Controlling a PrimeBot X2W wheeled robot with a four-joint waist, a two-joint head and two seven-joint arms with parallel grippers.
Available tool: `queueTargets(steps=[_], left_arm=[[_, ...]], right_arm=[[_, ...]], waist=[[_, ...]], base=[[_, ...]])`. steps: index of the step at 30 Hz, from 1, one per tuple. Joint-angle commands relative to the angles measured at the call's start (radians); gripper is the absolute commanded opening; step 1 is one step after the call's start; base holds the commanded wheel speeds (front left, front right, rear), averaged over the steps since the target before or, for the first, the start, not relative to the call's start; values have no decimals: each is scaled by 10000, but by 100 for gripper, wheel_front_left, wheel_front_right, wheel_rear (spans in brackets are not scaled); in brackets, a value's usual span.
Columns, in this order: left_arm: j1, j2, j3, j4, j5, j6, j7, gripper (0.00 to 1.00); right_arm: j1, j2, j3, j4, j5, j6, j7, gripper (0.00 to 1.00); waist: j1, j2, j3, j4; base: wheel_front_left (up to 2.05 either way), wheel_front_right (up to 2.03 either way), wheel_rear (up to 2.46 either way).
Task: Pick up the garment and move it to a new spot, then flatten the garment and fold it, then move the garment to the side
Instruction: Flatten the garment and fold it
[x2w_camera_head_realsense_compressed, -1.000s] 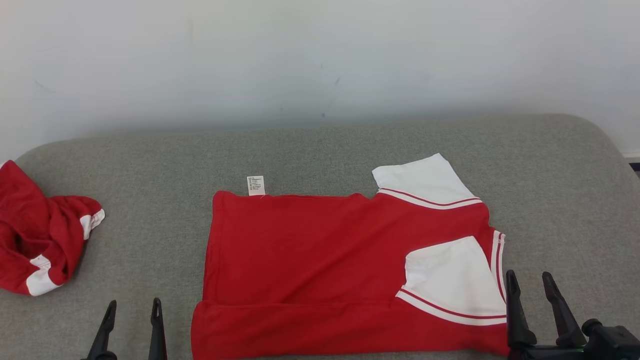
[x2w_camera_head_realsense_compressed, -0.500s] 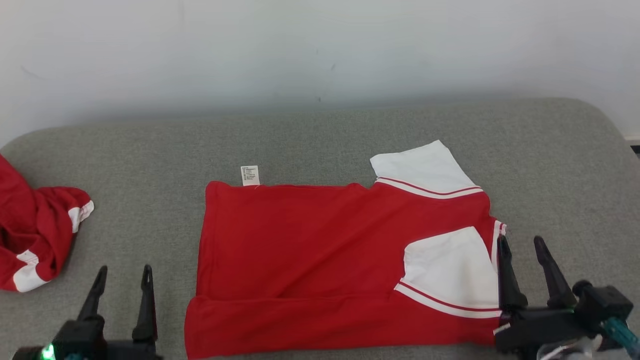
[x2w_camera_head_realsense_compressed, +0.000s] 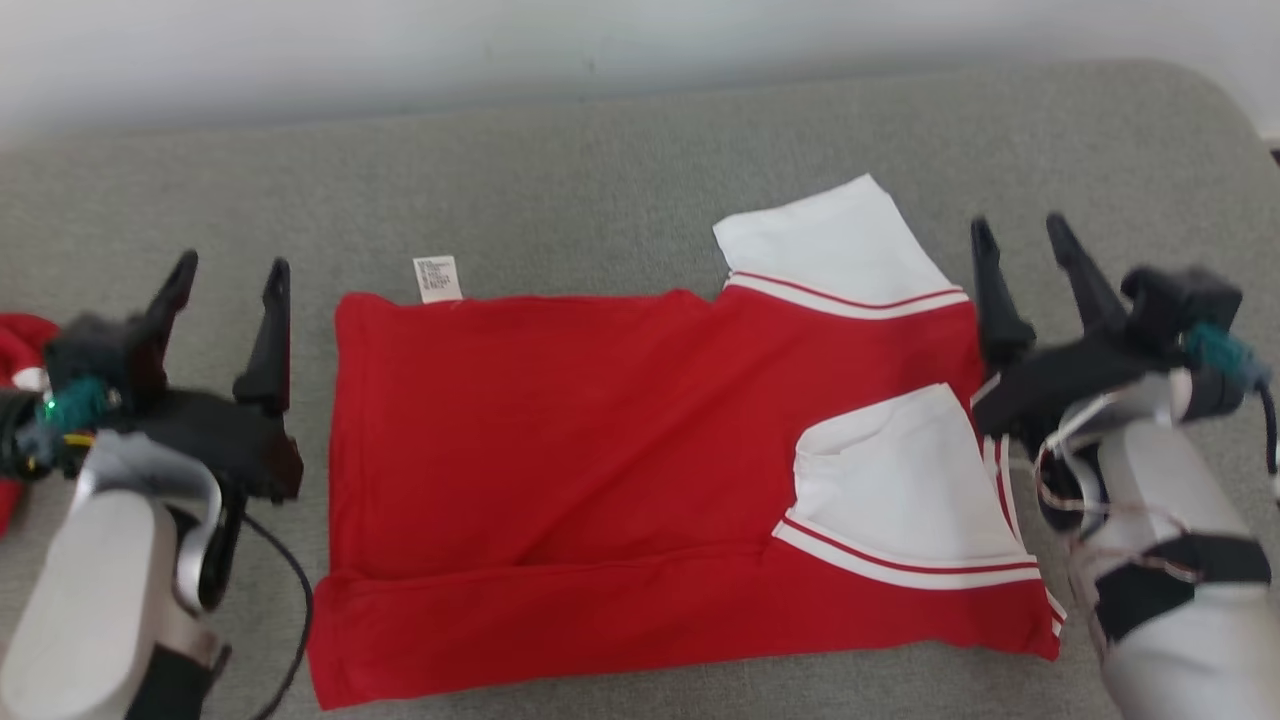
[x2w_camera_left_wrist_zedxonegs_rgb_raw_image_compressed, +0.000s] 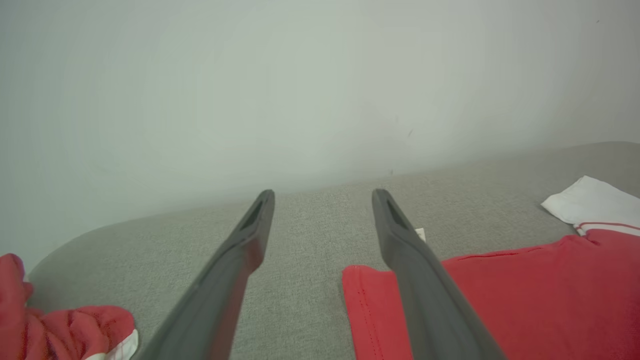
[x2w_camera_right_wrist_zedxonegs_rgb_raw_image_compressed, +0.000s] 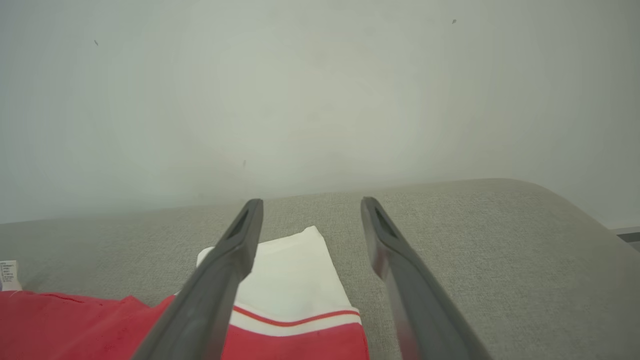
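Observation:
The white label (x2w_camera_head_realsense_compressed: 438, 278) sticks out beyond the garment's far edge (x2w_camera_head_realsense_compressed: 540, 299). The label will turn over onto the red garment when I fold that edge in.
A red garment (x2w_camera_head_realsense_compressed: 600, 440) with white sleeves lies partly folded on the grey cushioned surface (x2w_camera_head_realsense_compressed: 560, 170). One white sleeve (x2w_camera_head_realsense_compressed: 830, 240) sticks out at its far right; the other (x2w_camera_head_realsense_compressed: 900, 490) lies folded over the red body. A small white label (x2w_camera_head_realsense_compressed: 437, 278) pokes out at the far left corner. My left gripper (x2w_camera_head_realsense_compressed: 228, 275) hovers open just left of the garment's left edge, which is the red cloth (x2w_camera_left_wrist_zedxonegs_rgb_raw_image_compressed: 500, 300) in the left wrist view. My right gripper (x2w_camera_head_realsense_compressed: 1020, 235) hovers open beside the right edge, near the white sleeve (x2w_camera_right_wrist_zedxonegs_rgb_raw_image_compressed: 295, 270).
A second crumpled red and white garment (x2w_camera_head_realsense_compressed: 15, 350) lies at the far left of the surface, with its bunched cloth (x2w_camera_left_wrist_zedxonegs_rgb_raw_image_compressed: 60, 330) low in the left wrist view. A pale wall (x2w_camera_head_realsense_compressed: 400, 40) rises behind the cushion. Bare grey fabric lies beyond the garment.
Both arms have reached forward along the garment's two sides, fingers still apart. The head camera has tilted down, so the whole scene sits higher and closer in the picture.

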Motion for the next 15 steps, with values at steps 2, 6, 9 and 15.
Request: queueTargets(steps=[2, 6, 9, 15], left_arm=[[-482, 109, -341, 301, -450, -51, 346, 100], [-1290, 560, -1185, 821, -1401, -40, 983, 100], [-1604, 729, -1565, 1241, -2034, -42, 1241, 100], [-1998, 867, -2229, 1993, -2718, -44, 1667, 100]], right_arm=[[-621, -44, 219, 461, 103, -24, 25, 100], [-1834, -149, 707, 1539, 141, -24, 90, 100], [-2466, -177, 1202, 2337, 73, -24, -65, 100], [-3415, -118, 1875, 3564, 274, -24, -374, 100]], waist=[[-2, -2, 805, -348], [-2, -2, 1224, -459], [-2, -2, 1320, -464], [-2, -2, 1400, -415]], base=[[0, 0, 0], [0, 0, 0], [0, 0, 0], [0, 0, 0]])
